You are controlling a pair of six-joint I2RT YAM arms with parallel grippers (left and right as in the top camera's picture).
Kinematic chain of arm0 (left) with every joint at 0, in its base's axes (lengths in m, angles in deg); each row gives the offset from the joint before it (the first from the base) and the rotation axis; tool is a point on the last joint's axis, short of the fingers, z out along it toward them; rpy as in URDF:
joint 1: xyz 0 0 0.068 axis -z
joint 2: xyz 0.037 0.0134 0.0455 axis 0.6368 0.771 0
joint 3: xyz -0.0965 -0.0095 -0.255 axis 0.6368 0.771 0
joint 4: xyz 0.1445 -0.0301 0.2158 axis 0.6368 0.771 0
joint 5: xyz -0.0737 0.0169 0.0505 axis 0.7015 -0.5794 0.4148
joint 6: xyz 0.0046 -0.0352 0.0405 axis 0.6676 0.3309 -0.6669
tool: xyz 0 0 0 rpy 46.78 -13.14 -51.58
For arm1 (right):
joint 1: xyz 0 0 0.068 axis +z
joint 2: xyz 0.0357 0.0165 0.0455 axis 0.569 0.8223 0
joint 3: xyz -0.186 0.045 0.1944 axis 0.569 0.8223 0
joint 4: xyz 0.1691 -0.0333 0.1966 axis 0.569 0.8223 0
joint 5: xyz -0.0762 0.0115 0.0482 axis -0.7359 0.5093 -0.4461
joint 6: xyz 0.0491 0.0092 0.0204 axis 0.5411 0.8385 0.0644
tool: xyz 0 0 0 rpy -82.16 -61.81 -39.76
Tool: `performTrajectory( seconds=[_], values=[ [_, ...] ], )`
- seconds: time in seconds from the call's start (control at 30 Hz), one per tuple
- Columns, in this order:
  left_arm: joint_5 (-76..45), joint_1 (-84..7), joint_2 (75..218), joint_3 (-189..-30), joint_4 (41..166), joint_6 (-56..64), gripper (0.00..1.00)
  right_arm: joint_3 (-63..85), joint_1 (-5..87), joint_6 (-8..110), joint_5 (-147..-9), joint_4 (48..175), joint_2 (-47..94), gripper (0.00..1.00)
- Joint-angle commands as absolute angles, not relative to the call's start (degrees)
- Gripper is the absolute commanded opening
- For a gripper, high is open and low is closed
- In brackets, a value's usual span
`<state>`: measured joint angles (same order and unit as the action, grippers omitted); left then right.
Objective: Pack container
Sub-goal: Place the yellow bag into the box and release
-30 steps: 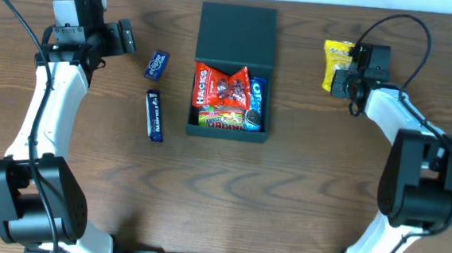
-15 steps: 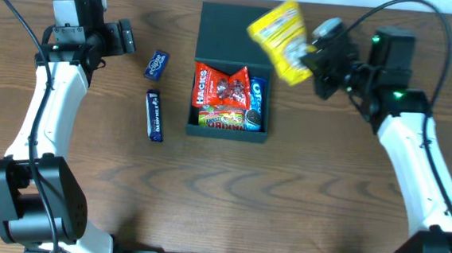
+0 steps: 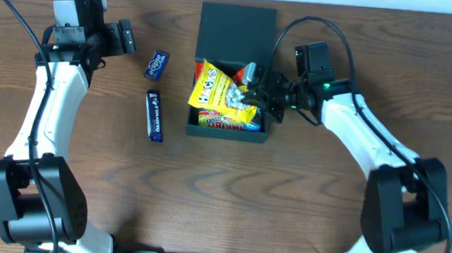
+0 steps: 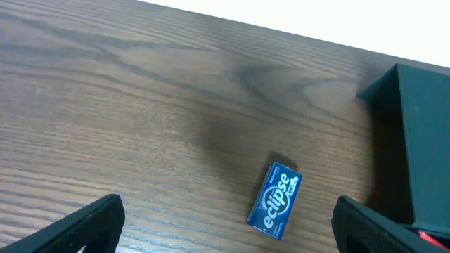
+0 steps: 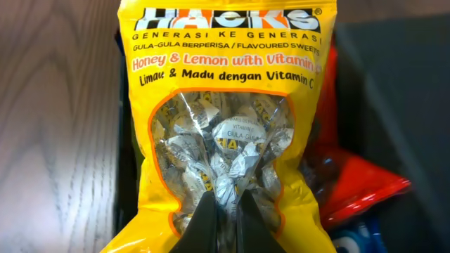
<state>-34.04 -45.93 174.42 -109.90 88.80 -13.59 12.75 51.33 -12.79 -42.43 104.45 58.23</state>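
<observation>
I should straighten the slanted yellow Hacks bag along the tray's front side with my right gripper and push it in, as its end overhangs the tray's side (image 3: 197, 100).
The dark teal container (image 3: 237, 22) lies open at the table's middle back, its tray holding a red packet, a green packet (image 3: 225, 123) and a blue Oreo pack. My right gripper (image 3: 252, 95) is shut on a yellow Hacks sweets bag (image 3: 215, 87) and holds it over the tray; the right wrist view shows the fingers (image 5: 226, 211) pinching the bag (image 5: 225, 105), with the red packet (image 5: 355, 186) beneath. My left gripper (image 3: 124, 38) is open and empty at the far left, above a blue Eclipse box (image 4: 275, 199).
The Eclipse box (image 3: 156, 64) and a long dark blue bar (image 3: 155, 115) lie on the wood left of the container. The container's lid edge (image 4: 415, 133) shows at the right of the left wrist view.
My right arm has carried the yellow bag from the far right side leftward and down over the open tray. The left arm has not moved.
</observation>
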Motion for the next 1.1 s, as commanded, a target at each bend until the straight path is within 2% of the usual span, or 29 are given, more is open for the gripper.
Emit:
performTrajectory(
  seconds=[0.0,0.3,0.33,0.37,0.4,0.43,0.63,0.73,0.77,0.8,0.83,0.87,0.9,1.07],
  values=[
    [-33.85,-46.01,172.69,-110.8,88.9,-14.83,0.95,12.58,51.59,-14.54,-40.33,103.77,59.3,0.01],
    [-33.87,-46.01,172.69,-110.8,88.86,-14.83,0.95,12.58,51.61,-14.52,-40.73,105.5,59.8,0.01],
    [-33.87,-46.01,172.69,-110.8,88.86,-14.83,0.95,12.58,51.61,-14.49,-41.05,105.61,59.85,0.05],
    [-33.87,-46.01,172.69,-110.8,88.86,-14.83,0.95,12.58,51.61,-14.23,-41.12,105.61,59.85,0.22],
    [-33.89,-46.01,172.69,-110.8,88.86,-14.83,0.95,12.58,51.59,-13.25,-41.29,105.41,59.85,0.52],
    [-33.89,-46.01,172.69,-110.8,88.88,-14.83,0.95,12.58,51.59,-11.06,-41.75,104.73,59.85,0.99],
    [-33.87,-46.01,172.69,-110.8,88.88,-14.83,0.95,12.56,51.44,5.79,-40.97,97.5,59.08,0.99],
    [-33.87,-46.01,172.69,-110.8,88.9,-14.83,0.95,12.56,51.52,11.47,-34.3,91.31,58.25,0.99],
    [-33.87,-46.01,172.69,-110.8,88.9,-14.83,0.95,12.56,51.61,12.96,-33.25,89.5,58.25,0.94],
    [-33.87,-46.01,172.69,-110.8,88.88,-14.81,0.95,12.56,51.72,13.94,-33.4,88.32,58.25,0.7],
    [-33.87,-46.01,172.69,-110.8,88.9,-14.83,0.95,12.56,51.83,14.03,-34.83,88.25,58.3,0.36],
    [-33.87,-46.01,172.69,-110.8,88.9,-14.83,0.95,12.58,52.03,14.05,-36.9,88.89,58.32,0.07],
    [-33.87,-46.01,172.69,-110.8,88.88,-14.83,0.95,12.58,52.53,13.99,-40.4,90.55,58.34,0.01],
    [-33.85,-46.01,172.69,-110.8,88.93,-14.83,0.95,12.58,55.26,9.02,-48.44,96.88,58.6,0.01]
  ],
)
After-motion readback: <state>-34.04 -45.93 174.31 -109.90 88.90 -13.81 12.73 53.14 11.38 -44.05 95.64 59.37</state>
